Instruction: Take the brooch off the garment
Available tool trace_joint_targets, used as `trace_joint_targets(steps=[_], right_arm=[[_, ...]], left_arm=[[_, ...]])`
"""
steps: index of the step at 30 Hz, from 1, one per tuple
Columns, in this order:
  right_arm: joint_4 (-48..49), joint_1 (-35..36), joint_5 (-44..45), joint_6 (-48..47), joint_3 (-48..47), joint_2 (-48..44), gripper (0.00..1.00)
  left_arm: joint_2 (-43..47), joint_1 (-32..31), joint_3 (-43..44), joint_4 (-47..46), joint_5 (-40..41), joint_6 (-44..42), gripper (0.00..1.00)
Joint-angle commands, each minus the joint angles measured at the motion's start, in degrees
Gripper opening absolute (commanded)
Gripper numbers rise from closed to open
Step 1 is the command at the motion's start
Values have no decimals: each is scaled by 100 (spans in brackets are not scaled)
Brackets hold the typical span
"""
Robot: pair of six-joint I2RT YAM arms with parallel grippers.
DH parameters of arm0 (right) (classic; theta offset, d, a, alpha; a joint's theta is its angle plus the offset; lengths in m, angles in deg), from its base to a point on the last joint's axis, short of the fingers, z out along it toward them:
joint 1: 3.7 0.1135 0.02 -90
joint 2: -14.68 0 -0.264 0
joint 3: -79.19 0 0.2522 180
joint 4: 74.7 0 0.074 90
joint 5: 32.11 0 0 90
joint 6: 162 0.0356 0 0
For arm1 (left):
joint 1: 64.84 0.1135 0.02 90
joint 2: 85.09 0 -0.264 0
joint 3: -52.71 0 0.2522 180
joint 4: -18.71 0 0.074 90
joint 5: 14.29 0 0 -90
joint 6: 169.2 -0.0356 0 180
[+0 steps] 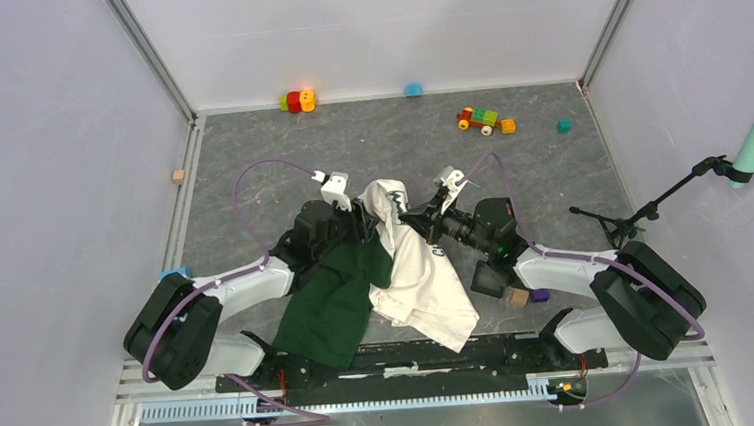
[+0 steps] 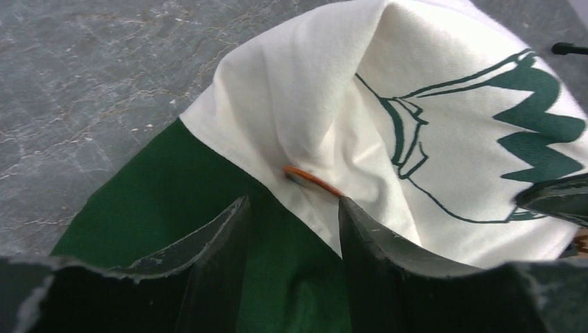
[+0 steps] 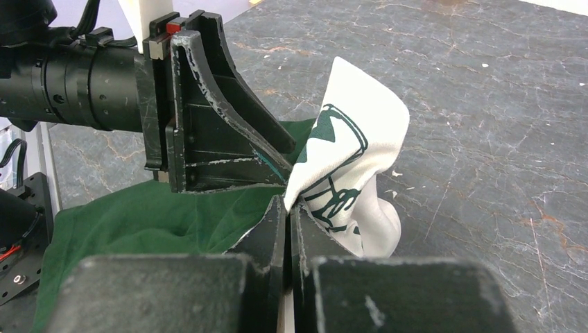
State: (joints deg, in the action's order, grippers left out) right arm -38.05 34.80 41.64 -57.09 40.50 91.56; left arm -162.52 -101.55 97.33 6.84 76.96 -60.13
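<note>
My left gripper should line its fingers up with the brooch's near end (image 2: 334, 191) and pinch it edge-on, because the brooch's rim (image 2: 312, 180) slants across my left gripper's open fingers.
The garment (image 1: 423, 285) lies between the arms, dark green (image 1: 334, 301) on the left and cream-white on the right. My right gripper (image 3: 288, 206) is shut on a fold of the white cloth (image 3: 353, 139) and holds it up in a peak with the printed logo. The brooch (image 2: 312, 180) shows edge-on as a thin orange-brown rim on the white cloth near the green seam. My left gripper (image 2: 292, 201) is open, with the jaws just short of the brooch and the right fingertip (image 2: 344, 203) at its edge. The brooch is hidden in the top and right wrist views.
Toys lie at the back: a red and yellow one (image 1: 296, 101), a blue piece (image 1: 412, 89), a toy train (image 1: 485, 119), a teal block (image 1: 564, 126). Tan cubes sit at the left edge (image 1: 179, 175) and by the right arm (image 1: 515, 297). A black stand (image 1: 644, 214) is at the right.
</note>
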Motion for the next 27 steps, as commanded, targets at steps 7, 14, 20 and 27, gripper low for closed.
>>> trace_joint_targets(steps=[7, 14, 20, 27], right_arm=[[402, 48, -79, -154, -139, 89, 0], [338, 56, 67, -205, -116, 23, 0], [286, 61, 312, -212, -56, -62, 0], [-360, 52, 1169, -24, -189, -196, 0]], left_arm=[[-265, -3, 155, -636, -565, 430, 59], [-340, 6, 276, -139, -146, 439, 33], [-262, 32, 290, 14, -150, 292, 2], [538, 49, 168, 657, 187, 152, 2]])
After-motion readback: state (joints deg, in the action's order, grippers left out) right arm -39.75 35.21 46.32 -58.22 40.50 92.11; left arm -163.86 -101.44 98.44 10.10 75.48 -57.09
